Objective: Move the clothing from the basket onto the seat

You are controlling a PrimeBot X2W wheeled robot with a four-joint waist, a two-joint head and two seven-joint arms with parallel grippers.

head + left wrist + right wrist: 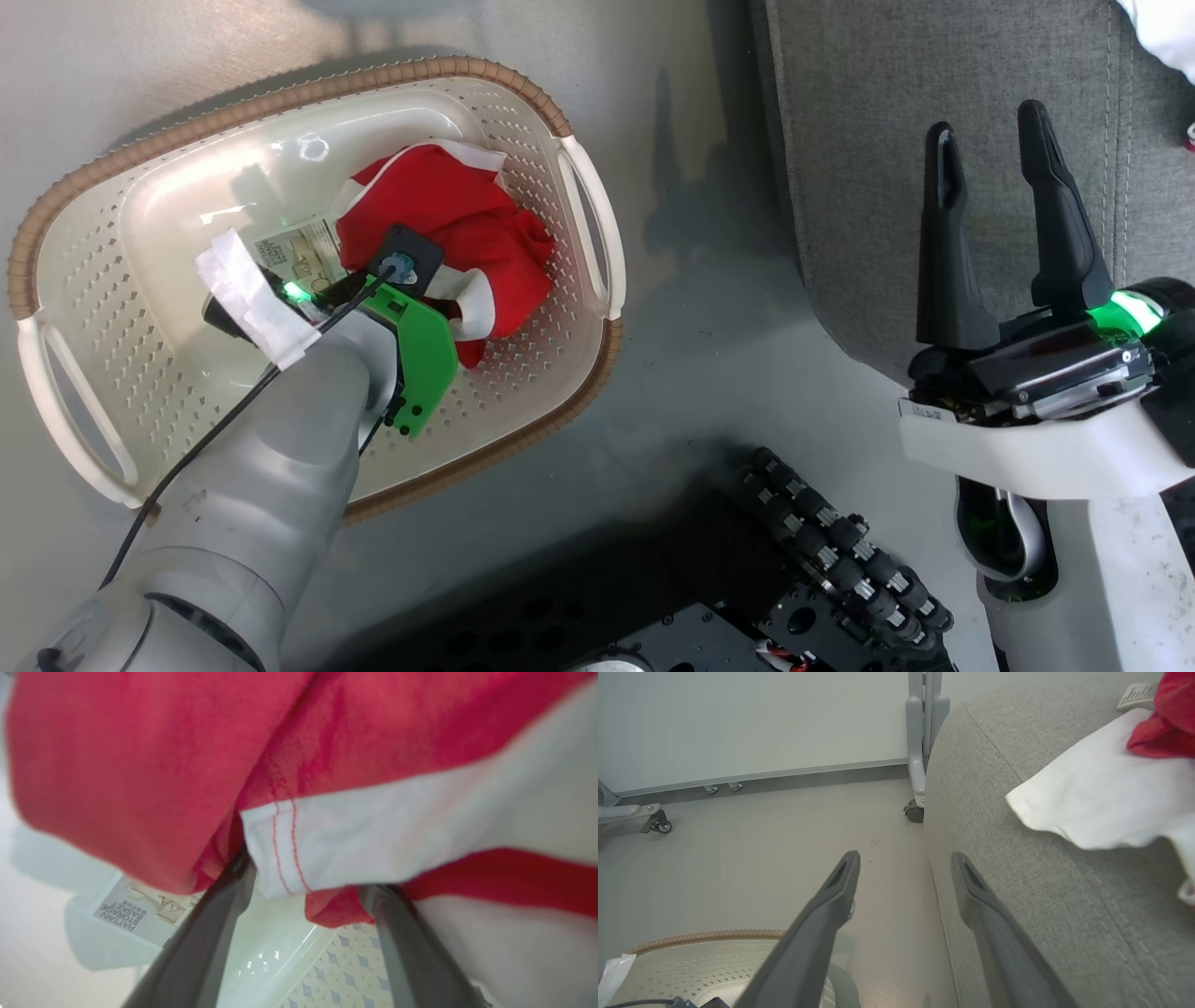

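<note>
The basket's bottom [207,218] can be seen next to the bunched red clothing [442,213], so the basket should be empty when I carry that clothing to the seat.
The cream basket [103,280] with a brown rim stands on the floor at the left. Red clothing [448,224] with white trim lies bunched in its right half. My left forearm [280,448] reaches down into the basket. In the left wrist view my left gripper [303,882] stands open, its tips pushed into the red and white clothing [187,756], with a white hem fold between the fingers. My right gripper [999,224] is open and holds nothing, above the grey seat [868,140] near its left edge. Another white and red garment [1101,798] lies on the seat [1041,896].
The basket's label sticker [135,910] shows on its bottom beside the clothing. My black base [794,579] fills the lower middle. A grey stand on casters [920,765] stands on the floor by the seat's far corner. The basket's rim [705,938] lies below my right gripper [906,858].
</note>
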